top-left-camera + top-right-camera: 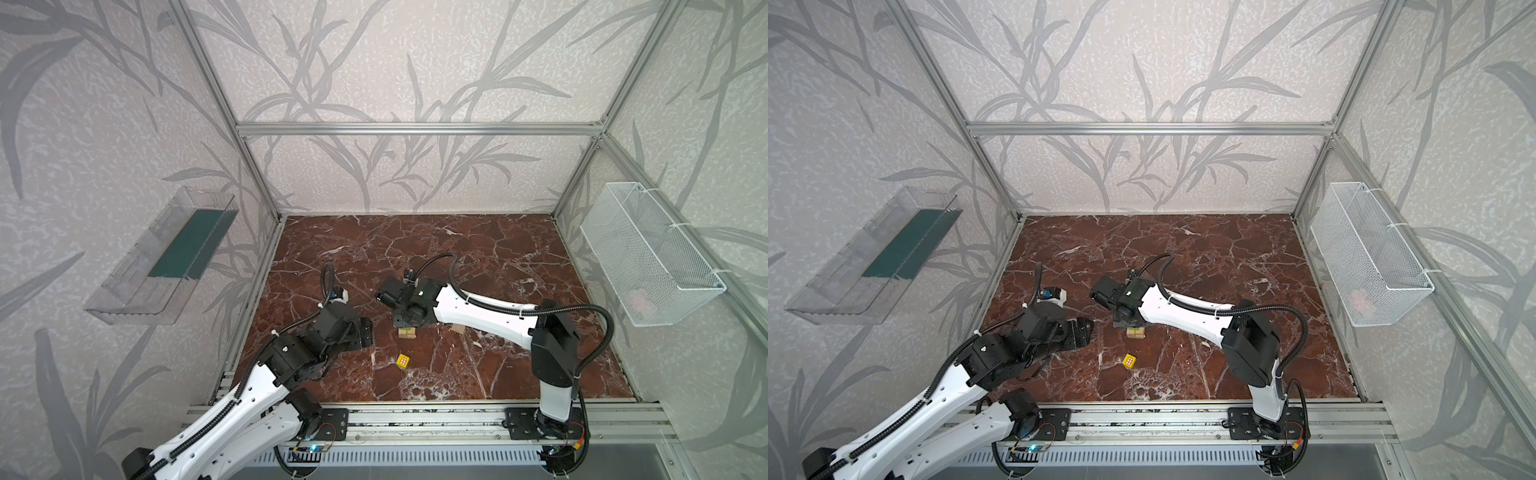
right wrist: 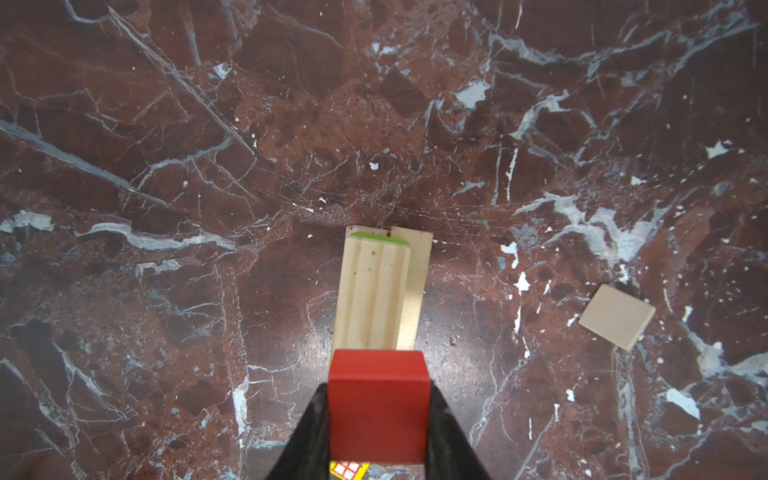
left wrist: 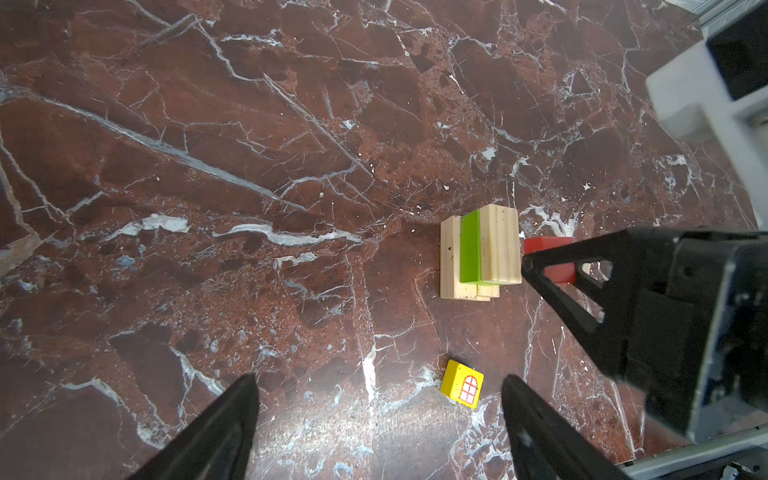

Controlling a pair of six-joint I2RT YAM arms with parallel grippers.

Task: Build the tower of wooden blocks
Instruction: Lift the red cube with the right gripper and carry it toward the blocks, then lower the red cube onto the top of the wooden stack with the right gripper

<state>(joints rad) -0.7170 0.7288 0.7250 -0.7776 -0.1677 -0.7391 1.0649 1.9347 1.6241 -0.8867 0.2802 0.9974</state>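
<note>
The red cube is hanging in line with the broad pale bar's clear top, so the robot's right gripper goes on bringing the cube in until it rests there, and then lets go.
The tower is a low stack of pale wood bars, with a lime-green bar under a broad pale bar on top. It also shows as the tower and the tower in both top views. My right gripper is shut on a red cube at the stack's edge; I cannot tell whether they touch. A yellow cube with a red window mark lies on the floor between the fingers of my open, empty left gripper, close to one of them.
A pale wedge lies flat on the red marble floor to the right of the tower, half under the right arm. A clear tray hangs on the left wall and a white mesh basket on the right wall.
</note>
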